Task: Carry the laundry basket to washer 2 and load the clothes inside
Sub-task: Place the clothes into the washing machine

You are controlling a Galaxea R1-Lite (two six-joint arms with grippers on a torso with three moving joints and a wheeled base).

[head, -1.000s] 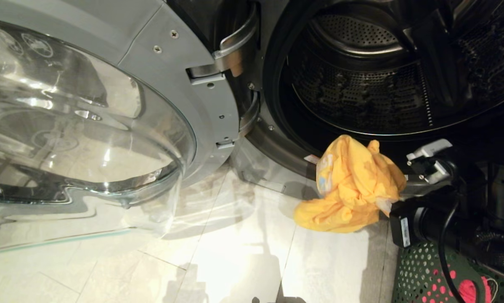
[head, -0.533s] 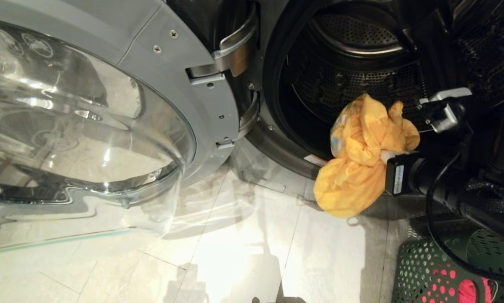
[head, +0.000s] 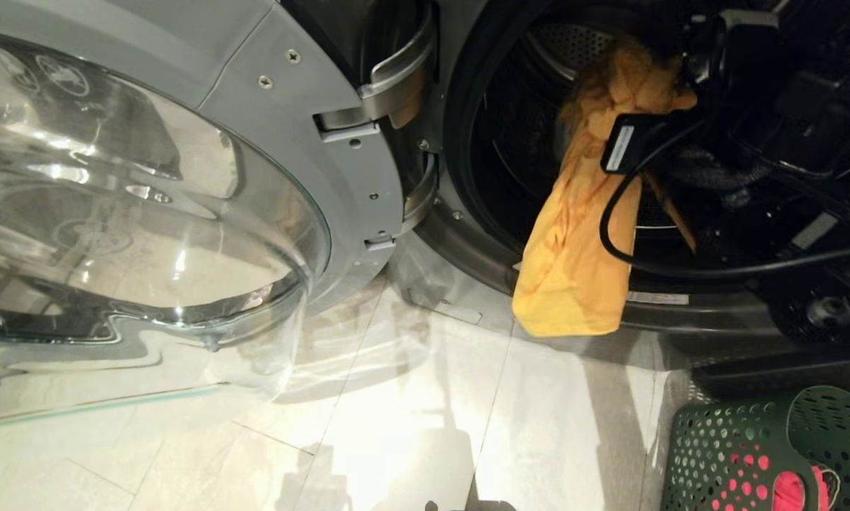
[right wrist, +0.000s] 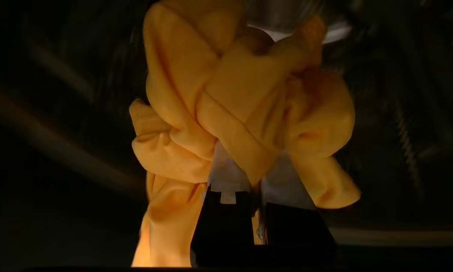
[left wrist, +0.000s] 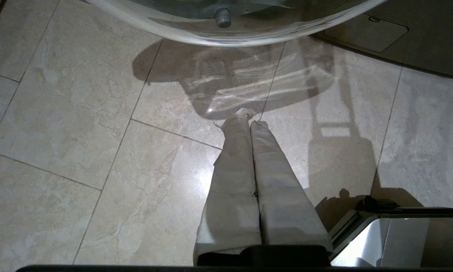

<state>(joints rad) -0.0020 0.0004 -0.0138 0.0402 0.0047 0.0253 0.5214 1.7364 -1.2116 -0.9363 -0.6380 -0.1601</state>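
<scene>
The yellow garment's lower end (head: 570,299) is hanging over the door seal. My right gripper should move the garment's fold further into the drum (head: 572,44) before it opens.
A yellow garment (head: 574,270) hangs from the washer's drum opening (head: 524,142), its lower end draped over the door seal toward the floor. My right gripper (right wrist: 255,166) is shut on a bunched fold of this garment (right wrist: 245,113), with its fingertips buried in the cloth. My right arm (head: 680,135) reaches into the upper part of the drum. The green perforated laundry basket (head: 716,454) stands on the floor at the lower right with a pink-red piece of clothing (head: 794,490) in it. My left gripper (left wrist: 249,122) is shut and empty, parked above the tiles.
The washer's glass door (head: 148,213) stands swung open on the left, held by its hinge (head: 389,92). Pale floor tiles (head: 411,426) stretch between door and basket. A black cable (head: 613,234) loops from my right wrist across the hanging garment.
My right arm has lifted the yellow garment from low beside the basket up into the drum mouth. The cloth has unrolled and now hangs long. The left arm has stayed still.
</scene>
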